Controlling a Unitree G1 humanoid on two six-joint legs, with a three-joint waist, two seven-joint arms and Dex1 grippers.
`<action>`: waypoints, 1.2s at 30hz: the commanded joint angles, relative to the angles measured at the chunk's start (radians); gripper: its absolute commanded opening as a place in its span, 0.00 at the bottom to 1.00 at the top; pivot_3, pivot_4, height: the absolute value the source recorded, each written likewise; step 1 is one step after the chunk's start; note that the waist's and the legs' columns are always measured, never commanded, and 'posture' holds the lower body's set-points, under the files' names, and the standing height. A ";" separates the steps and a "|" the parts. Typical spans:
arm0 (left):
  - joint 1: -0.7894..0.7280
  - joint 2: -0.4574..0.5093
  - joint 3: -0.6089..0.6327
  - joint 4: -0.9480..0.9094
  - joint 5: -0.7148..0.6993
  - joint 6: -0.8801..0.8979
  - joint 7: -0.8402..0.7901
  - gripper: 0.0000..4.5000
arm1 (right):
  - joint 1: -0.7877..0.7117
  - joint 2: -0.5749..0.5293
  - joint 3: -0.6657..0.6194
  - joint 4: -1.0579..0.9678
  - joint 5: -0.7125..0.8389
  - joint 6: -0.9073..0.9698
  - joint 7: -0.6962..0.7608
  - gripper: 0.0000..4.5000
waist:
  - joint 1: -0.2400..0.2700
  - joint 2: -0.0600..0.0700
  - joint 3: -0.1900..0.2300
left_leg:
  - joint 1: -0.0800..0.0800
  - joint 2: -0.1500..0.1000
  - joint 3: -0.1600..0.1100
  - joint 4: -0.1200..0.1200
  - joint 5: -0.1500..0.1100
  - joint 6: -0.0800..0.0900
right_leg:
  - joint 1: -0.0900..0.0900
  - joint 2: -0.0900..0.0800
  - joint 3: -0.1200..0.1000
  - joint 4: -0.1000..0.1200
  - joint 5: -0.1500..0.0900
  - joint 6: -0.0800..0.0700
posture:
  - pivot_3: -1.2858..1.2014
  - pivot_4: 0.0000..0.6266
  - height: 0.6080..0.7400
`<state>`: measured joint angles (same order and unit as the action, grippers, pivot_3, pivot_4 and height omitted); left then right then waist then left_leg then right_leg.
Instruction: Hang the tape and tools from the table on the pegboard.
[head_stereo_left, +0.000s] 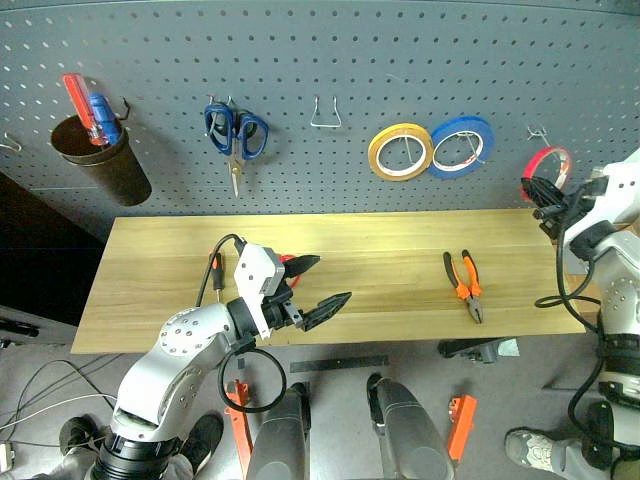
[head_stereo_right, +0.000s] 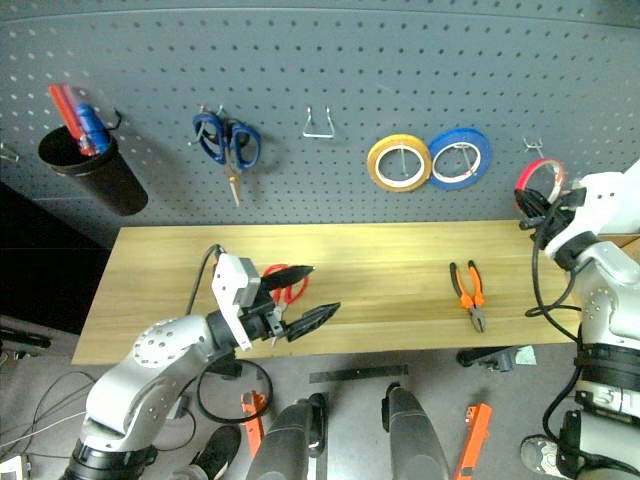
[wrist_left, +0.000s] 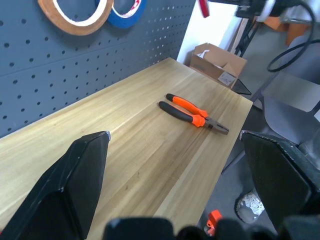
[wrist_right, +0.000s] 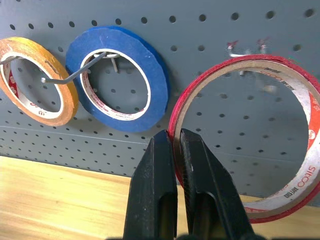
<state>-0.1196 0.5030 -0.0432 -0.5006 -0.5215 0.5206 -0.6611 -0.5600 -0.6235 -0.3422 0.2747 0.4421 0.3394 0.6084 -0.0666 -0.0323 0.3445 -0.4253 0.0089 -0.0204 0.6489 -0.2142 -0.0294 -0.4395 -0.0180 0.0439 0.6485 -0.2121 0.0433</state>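
My right gripper should keep going toward the pegboard, as the red tape's opening (head_stereo_left: 550, 171) is in line with the metal hook (head_stereo_left: 537, 133), and let go once the hook holds the tape.
My right gripper (wrist_right: 175, 145) is shut on the rim of the red tape (wrist_right: 240, 67) and holds the ring upright against the pegboard (head_stereo_left: 400, 60), close to a metal hook (wrist_right: 245, 47) at the far right. The pliers (head_stereo_left: 465, 285) lie on the table (head_stereo_left: 380, 250) right of centre. Over the table's left part, my left gripper (head_stereo_left: 332, 279) hovers open and holds nothing. The red-handled scissors (head_stereo_right: 285, 285) lie just behind it, partly hidden. A small orange-and-black screwdriver (head_stereo_left: 214, 270) lies beside my left arm.
On the pegboard hang blue-handled scissors (head_stereo_left: 235, 130), a bare wire hook (head_stereo_left: 325, 115), a yellow roll (head_stereo_left: 400, 150) and a blue roll (head_stereo_left: 462, 145). A dark cup (head_stereo_left: 100, 155) at the left holds red and blue things. A cardboard box (wrist_left: 217, 62) stands beyond the table's right end.
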 joint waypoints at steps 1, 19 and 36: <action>0.002 -0.003 0.005 -0.043 -0.005 -0.003 0.009 1.00 | -0.092 -0.004 0.028 0.141 -0.057 -0.102 0.018 0.00 | -0.001 0.000 0.000 | 0.000 0.000 0.000 0.000 0.001 0.001 | 0.000 0.000 0.000 0.000 0.001 0.000 | 0.48 0.44 1.00; -0.007 -0.006 0.028 -0.059 -0.013 0.007 0.069 1.00 | -0.421 0.029 0.103 0.688 -0.216 -0.365 0.001 0.00 | -0.008 0.000 0.000 | 0.000 0.000 0.001 0.000 0.001 0.001 | 0.000 0.000 0.000 -0.001 0.005 -0.005 | 0.49 0.46 1.00; 0.005 -0.005 0.033 -0.057 -0.010 0.001 0.072 1.00 | -0.131 0.009 0.049 0.189 -0.141 -0.115 -0.028 0.86 | -0.005 0.000 0.000 | 0.000 0.000 0.000 0.001 0.001 0.001 | 0.000 -0.001 0.001 0.001 0.006 -0.005 | 0.49 0.46 1.00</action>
<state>-0.1199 0.5023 -0.0230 -0.5120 -0.5250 0.5350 -0.5899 -0.7203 -0.5944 -0.2580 0.5679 0.2704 0.1858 0.5939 -0.0721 -0.0324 0.3444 -0.4256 0.0086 -0.0207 0.6499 -0.2128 -0.0281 -0.4396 -0.0185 0.0442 0.6495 -0.2060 0.0384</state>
